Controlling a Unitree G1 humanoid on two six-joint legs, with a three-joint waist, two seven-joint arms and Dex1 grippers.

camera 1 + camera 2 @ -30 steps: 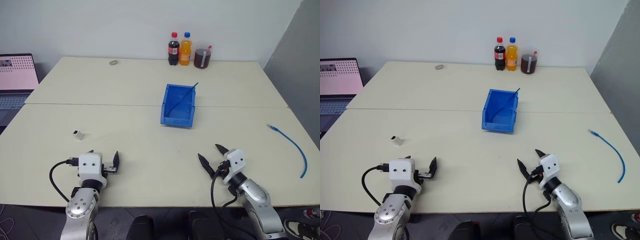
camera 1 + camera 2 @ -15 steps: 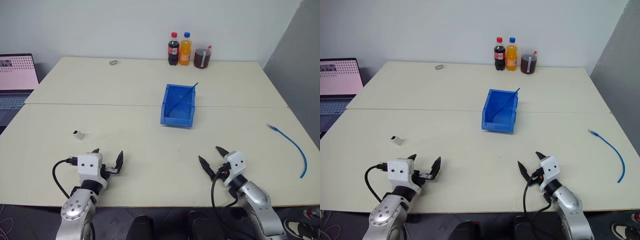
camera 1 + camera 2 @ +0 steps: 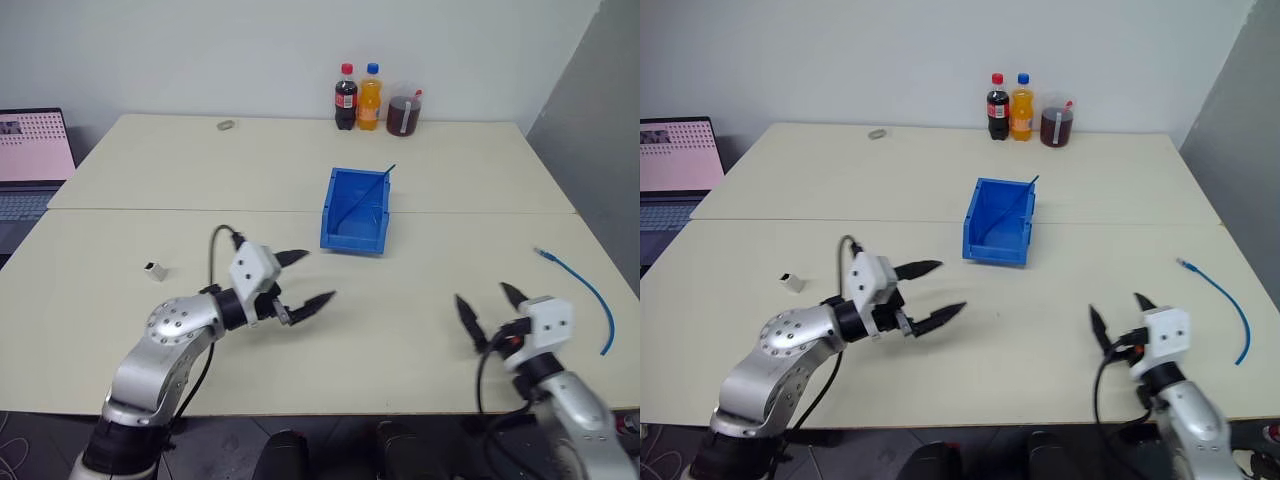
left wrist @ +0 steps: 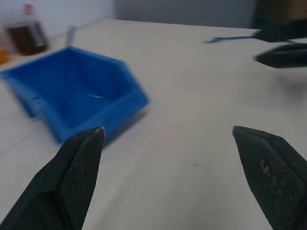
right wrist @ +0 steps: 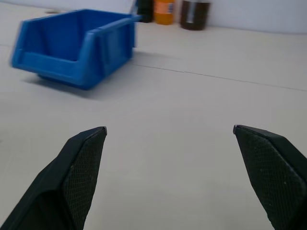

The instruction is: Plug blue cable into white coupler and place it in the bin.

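The blue cable (image 3: 579, 274) is lying clear and my right gripper is open beside it, so my right gripper keeps going to the curve (image 3: 606, 312) behind the plug and closes there.
The blue cable (image 3: 585, 290) lies curved on the table at the far right, its plug end toward the middle. The white coupler (image 3: 153, 269) sits at the left of the table. The bin (image 3: 357, 211) stands in the middle, open and blue, with a thin dark-blue strand leaning in it. My left gripper (image 3: 303, 279) is open and empty, raised over the table and pointing right, just in front of the bin. My right gripper (image 3: 490, 311) is open and empty near the table's front right, left of the cable. The bin (image 5: 72, 44) also appears in the right wrist view.
Two bottles (image 3: 359, 98) and a jar of dark liquid (image 3: 404, 115) stand at the table's far edge. A small grey ring (image 3: 226, 125) lies at the far left. A laptop (image 3: 32, 160) sits beyond the table's left side.
My left arm has swung up and to the right, its gripper now pointing toward the bin's front. My right gripper has shifted right and risen. Cable, coupler and bin have not moved.
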